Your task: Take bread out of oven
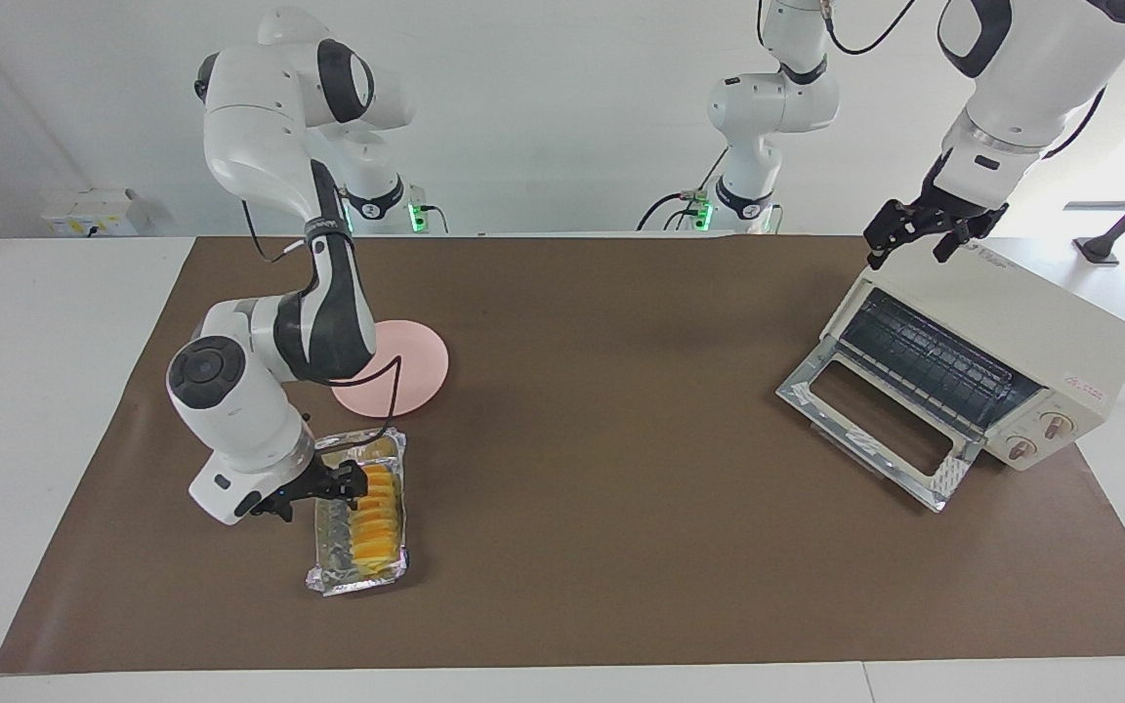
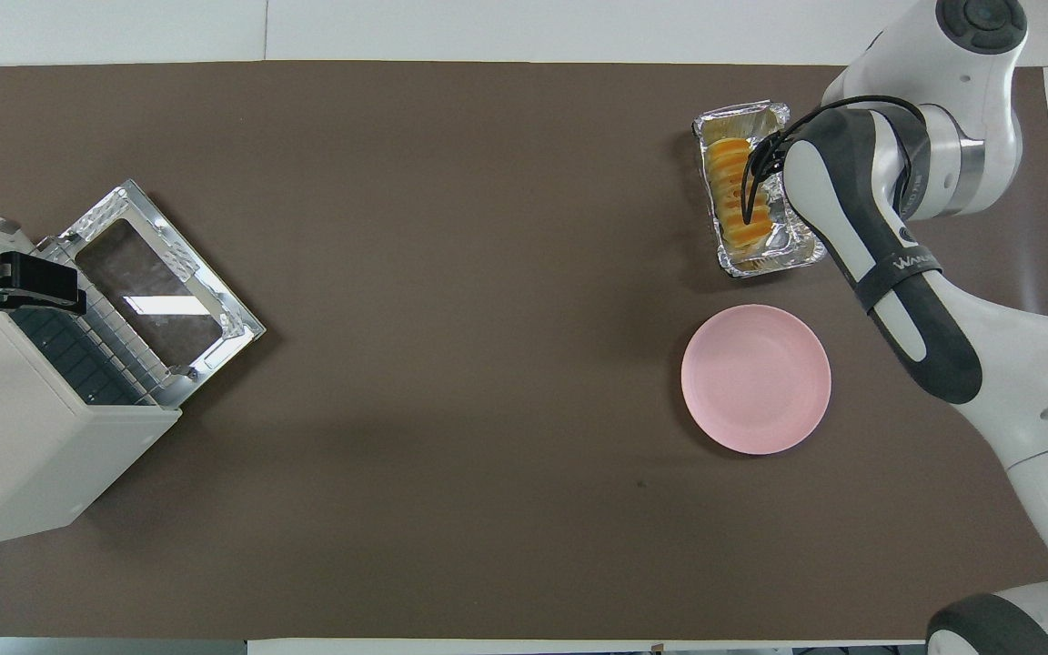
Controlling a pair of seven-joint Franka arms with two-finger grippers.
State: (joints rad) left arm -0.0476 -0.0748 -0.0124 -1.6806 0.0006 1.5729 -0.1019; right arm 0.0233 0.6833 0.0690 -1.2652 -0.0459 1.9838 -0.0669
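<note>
My gripper will lift the bread (image 2: 734, 187), and the bread will come free whole and leave the foil tray behind, because open foil (image 2: 784, 242) shows around the bread's end.
The bread (image 1: 376, 510) (image 2: 731, 193), a ridged golden-orange loaf, lies in a crinkled foil tray (image 1: 357, 578) (image 2: 768, 259) on the brown mat, toward the right arm's end of the table. My right gripper (image 1: 352, 485) hovers open just above the tray's rim beside the loaf, holding nothing; its dark fingers show over the tray in the overhead view. The cream oven (image 1: 1012, 337) (image 2: 24, 446) stands at the left arm's end with its glass door (image 1: 870, 430) (image 2: 160, 291) dropped open and a bare rack. My left gripper (image 1: 914, 239) (image 2: 15, 282) waits open over the oven's top corner.
A round pink plate (image 1: 413, 366) (image 2: 756, 377) sits beside the foil tray, nearer to the robots. The brown mat (image 1: 602, 508) covers the table between the tray and the oven. My left arm's base stands at the table's robot end.
</note>
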